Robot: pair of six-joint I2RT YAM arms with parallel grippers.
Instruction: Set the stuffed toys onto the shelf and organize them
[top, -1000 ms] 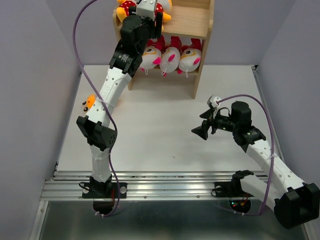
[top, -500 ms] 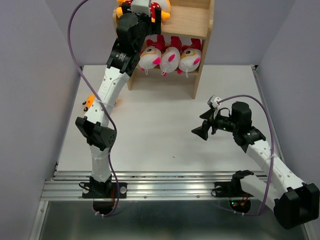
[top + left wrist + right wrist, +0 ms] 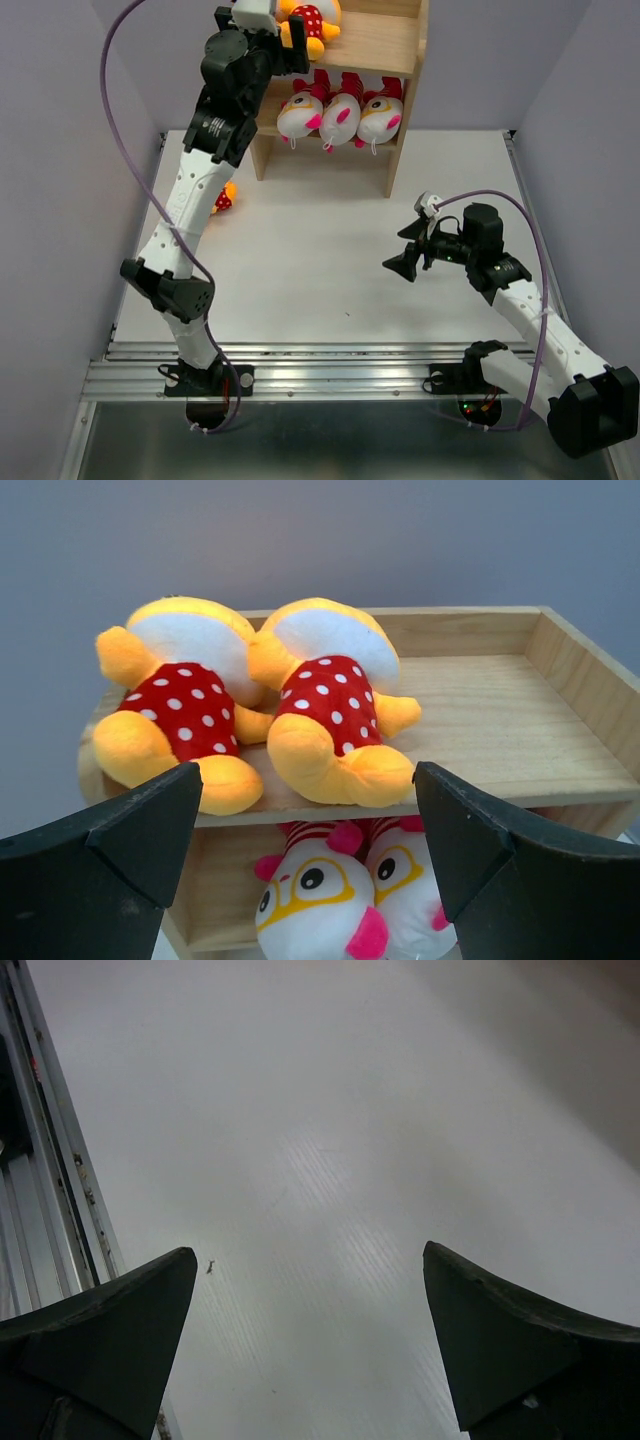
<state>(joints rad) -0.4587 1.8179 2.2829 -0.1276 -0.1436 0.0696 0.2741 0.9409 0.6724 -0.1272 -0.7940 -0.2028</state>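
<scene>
Two yellow toys rest on the top board clear of my left gripper, so I should keep backing toward the third yellow toy until I grip its head.
The wooden shelf stands at the back of the table. In the left wrist view two yellow-orange toys in red dotted shirts lie side by side on its top board. Three white-headed striped toys fill the tier below; two of them show in the left wrist view. A third yellow toy lies on the table left of the shelf, partly hidden by my left arm. My left gripper is open and empty in front of the top board. My right gripper is open and empty above the table.
Grey walls close in the left, right and back sides. A metal rail runs along the near table edge. The right half of the top board is bare wood.
My left arm has swung left and drawn back from the top board, leaving the yellow toys there. The toy on the table shows more. The right arm has not moved.
</scene>
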